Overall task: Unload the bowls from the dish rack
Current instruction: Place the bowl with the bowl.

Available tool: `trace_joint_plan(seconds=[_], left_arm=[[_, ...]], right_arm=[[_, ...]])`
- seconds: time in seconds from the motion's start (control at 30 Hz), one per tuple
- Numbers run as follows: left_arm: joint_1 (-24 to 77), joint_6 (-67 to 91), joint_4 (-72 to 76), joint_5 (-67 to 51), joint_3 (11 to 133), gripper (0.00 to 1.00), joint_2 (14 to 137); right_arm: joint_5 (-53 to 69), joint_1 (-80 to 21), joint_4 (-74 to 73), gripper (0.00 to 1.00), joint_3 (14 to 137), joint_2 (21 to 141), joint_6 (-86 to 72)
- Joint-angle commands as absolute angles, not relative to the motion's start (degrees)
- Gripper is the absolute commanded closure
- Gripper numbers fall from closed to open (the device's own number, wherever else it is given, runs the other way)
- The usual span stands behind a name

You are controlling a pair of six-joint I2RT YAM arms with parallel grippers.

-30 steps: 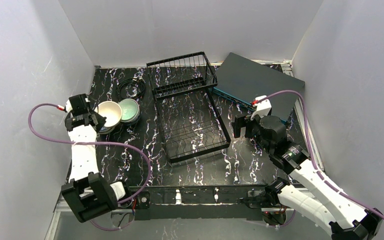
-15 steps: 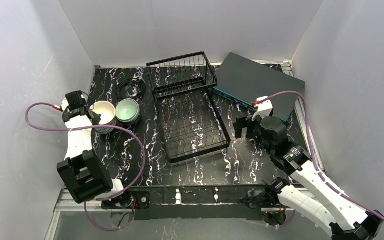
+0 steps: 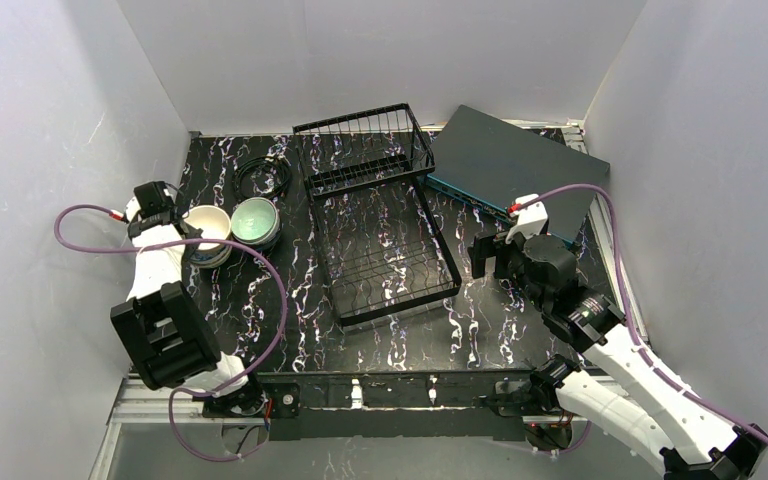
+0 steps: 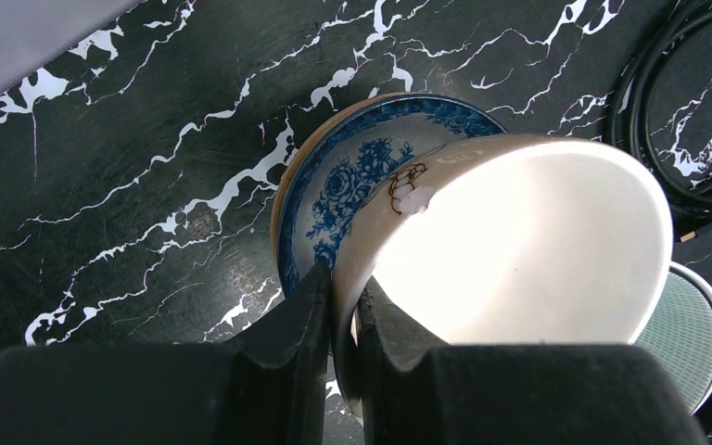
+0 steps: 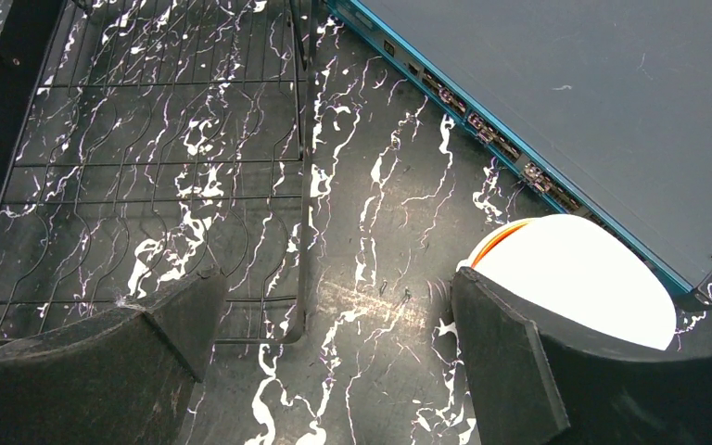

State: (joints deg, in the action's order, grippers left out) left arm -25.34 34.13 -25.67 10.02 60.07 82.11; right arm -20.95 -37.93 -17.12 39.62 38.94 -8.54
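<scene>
The beige bowl sits tilted and off-centre over the blue-and-white bowl [image 4: 338, 195], so the robot's left gripper should open to seat it, then lightly push the beige bowl's near rim [image 4: 344, 301] with closed fingers.
The black wire dish rack [image 3: 380, 235] lies mid-table with nothing in it; its near corner [image 5: 148, 167] shows in the right wrist view. My left gripper [image 4: 343, 278] is shut on the rim of a beige bowl [image 4: 519, 250], which is tilted over a blue-and-white bowl [image 4: 352, 176]. From above, that beige bowl [image 3: 207, 222] sits left of a pale green bowl [image 3: 256, 220]. My right gripper [image 5: 334, 283] hangs open over bare table beside the rack. A white bowl with an orange edge [image 5: 575, 278] rests just outside its right finger.
A flat dark grey-teal box [image 3: 515, 160] lies at the back right, its blue port edge [image 5: 482, 130] close to the white bowl. A coiled black cable [image 3: 263, 175] lies behind the left bowls. White walls close in three sides.
The left arm has drawn back to the left, and the beige bowl has shifted slightly left over the blue-and-white bowl. The right arm has hardly moved.
</scene>
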Motion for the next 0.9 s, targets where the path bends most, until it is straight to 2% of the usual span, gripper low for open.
trace_joint_plan(seconds=[0.0,0.17,0.53,0.77,0.87], left_arm=[[-25.66,33.7,-22.81,10.82,61.39,0.87,80.96],[-25.64,32.84,-22.72,10.57,60.89,0.84,81.3],[-25.66,32.58,-24.0,10.05,60.6,0.68,78.83],[-25.64,33.33,-25.82,12.07,59.94,0.67,74.8],[-25.66,33.63,-25.89,12.39,59.24,0.7,73.83]], right_arm=[[-21.68,-37.84,-16.89,0.01,39.89,37.89,-7.47],[-21.49,-37.87,-17.39,0.01,39.99,37.49,-7.72],[-21.45,-37.81,-19.35,0.01,40.45,36.24,-7.73],[-21.36,-37.81,-20.15,0.01,40.85,36.04,-7.73],[-20.99,-37.8,-20.49,0.01,41.16,36.03,-7.73]])
